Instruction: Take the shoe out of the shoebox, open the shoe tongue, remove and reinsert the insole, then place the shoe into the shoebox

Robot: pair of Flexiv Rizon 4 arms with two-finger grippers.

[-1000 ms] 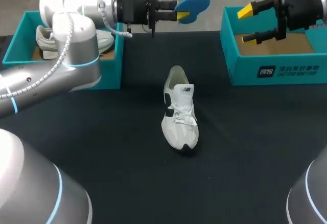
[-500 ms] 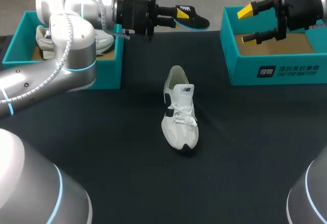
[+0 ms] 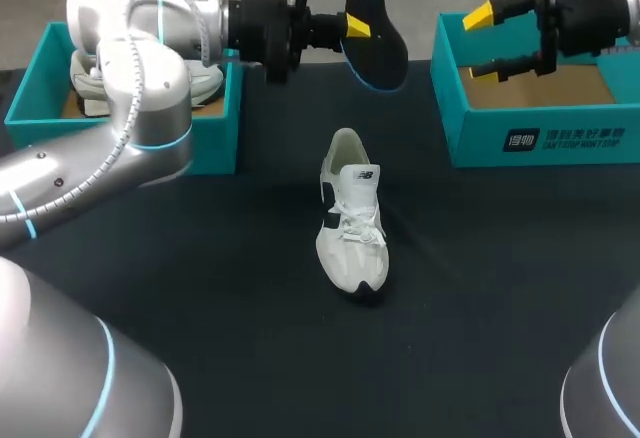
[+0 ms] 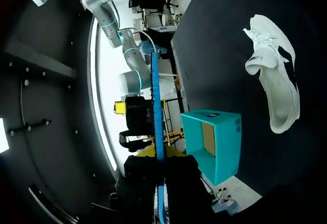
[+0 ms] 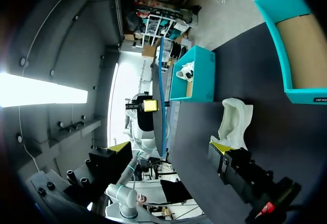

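Observation:
The insole's edge (image 5: 162,86) goes straight past the robot's left gripper, so the insole will stick up from the shoe when the robot pushes the insole's toe in.
A white shoe (image 3: 351,226) with black trim lies on the black table (image 3: 200,288) at its middle, toe toward me. My left gripper (image 3: 352,26) is shut on a blue insole (image 3: 376,33) with a black face, held about flat, black face up, in the air past the shoe's heel. From the left wrist the insole (image 4: 157,127) shows edge-on, rising out of the gripper (image 4: 159,169), with the shoe (image 4: 274,81) off to the side. My right gripper (image 3: 483,44) hangs open and empty over the teal shoebox (image 3: 540,128) at the right. Its wrist view shows the insole (image 5: 161,96) and shoe (image 5: 235,119) ahead of the gripper (image 5: 168,148).
A second teal box (image 3: 215,138) at the left holds another pale shoe (image 3: 90,76), partly hidden by my left arm. The right shoebox shows a bare cardboard floor (image 3: 545,86).
My left wrist has rolled, turning the insole from steeply tilted with its blue side toward the head camera to lying about flat with its black face up. The right arm has stayed put.

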